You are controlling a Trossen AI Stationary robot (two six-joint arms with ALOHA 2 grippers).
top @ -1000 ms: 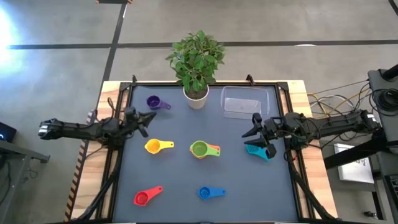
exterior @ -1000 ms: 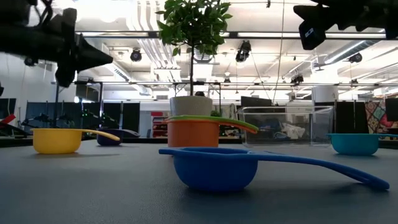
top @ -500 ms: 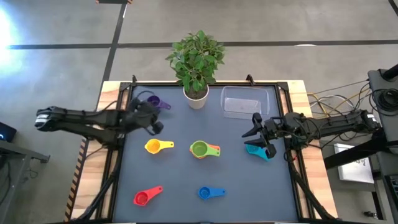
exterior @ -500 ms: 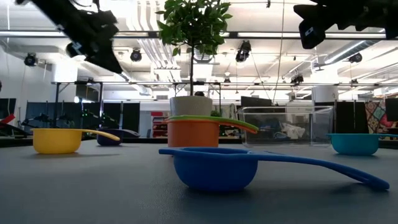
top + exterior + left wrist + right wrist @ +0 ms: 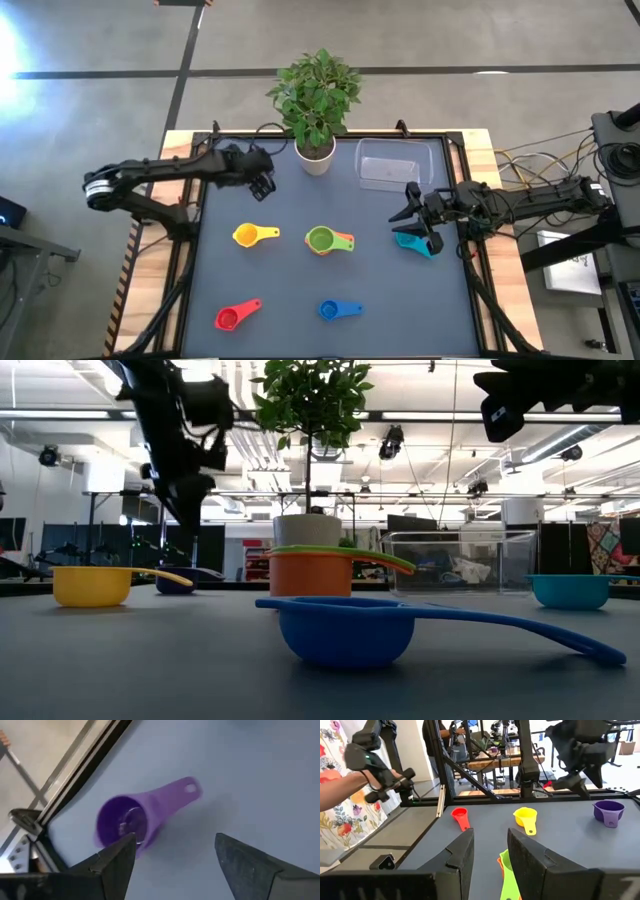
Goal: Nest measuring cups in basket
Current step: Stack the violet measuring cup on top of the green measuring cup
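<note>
My left gripper has one finger above the purple cup's opening (image 5: 122, 822) and the other above the clear mat. It should go down next until its fingers are on both sides of the purple cup's rim (image 5: 146, 831).
My left gripper (image 5: 175, 857) hangs open, fingers pointing down, just above the purple cup (image 5: 135, 817), which rests on the mat at the far left. In the high view that gripper (image 5: 264, 182) hides the cup. My right gripper (image 5: 402, 207) stays high over the mat's right side, narrowly open with nothing between its fingers. The teal cup (image 5: 414, 243) lies on the mat below it. The green cup (image 5: 320, 239) sits inside the orange cup (image 5: 343, 243) at the middle. Yellow (image 5: 254, 235), red (image 5: 235, 316) and blue (image 5: 339, 310) cups lie singly. The clear basket (image 5: 393, 163) stands at the far right.
A white pot with a leafy plant (image 5: 315, 150) stands at the far edge between the purple cup and the basket. Black frame rails (image 5: 190, 230) border the mat. Beyond the table, the right wrist view shows a person's hand (image 5: 350, 780) holding a handle.
My left gripper has swung from the mat's left side toward the far edge and a little right, stopping over the purple cup. Its fingers have tipped to point down and have opened. The cups and my right arm have stayed put.
</note>
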